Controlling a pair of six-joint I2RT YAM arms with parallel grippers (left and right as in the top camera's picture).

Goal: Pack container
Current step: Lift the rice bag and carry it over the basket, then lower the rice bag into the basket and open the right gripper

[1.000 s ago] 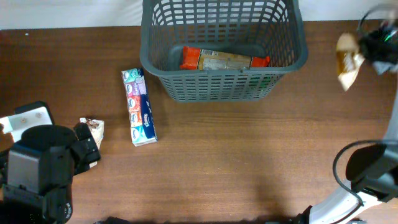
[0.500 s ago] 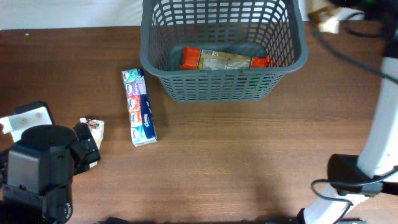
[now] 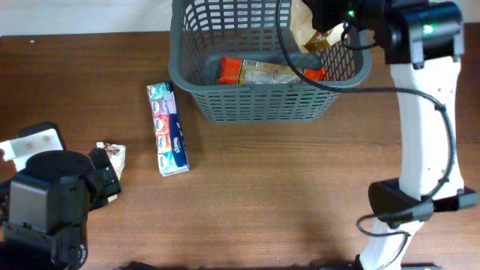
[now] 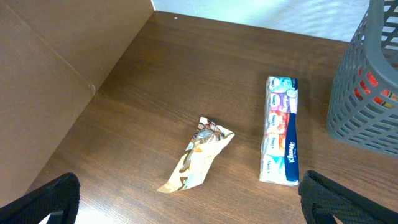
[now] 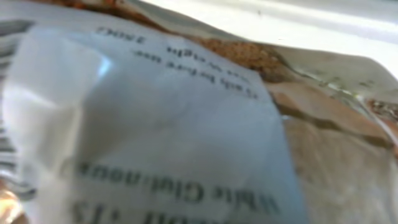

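Observation:
My right gripper continues to move inward and lets go above the orange-and-tan packet [image 3: 266,73], as the brown-and-white packet [image 3: 307,30] is hanging over the basket's open top.
The container [image 3: 270,97] is a dark grey lattice basket at the table's far middle; its corner shows in the left wrist view [image 4: 367,87]. An orange-and-tan packet [image 3: 262,72] lies on its base. My right gripper [image 3: 330,19] hangs over the basket's right rear, shut on a brown-and-white packet [image 3: 306,30]. That packet [image 5: 186,124] fills the right wrist view and hides the fingers. My left gripper [image 3: 109,174] stands open at the near left, just short of a small crumpled snack packet [image 3: 114,156] [image 4: 198,155]. Nothing is between its fingers [image 4: 336,199].
A long tissue pack [image 3: 167,129] [image 4: 280,130] lies on the table between the snack packet and the basket. A white part of my left arm shows at the far left edge. A brown board [image 4: 56,74] borders the table's left side.
My right arm has swung in from the table's right edge to above the basket, carrying the brown-and-white packet. The left arm and the things on the table have not moved.

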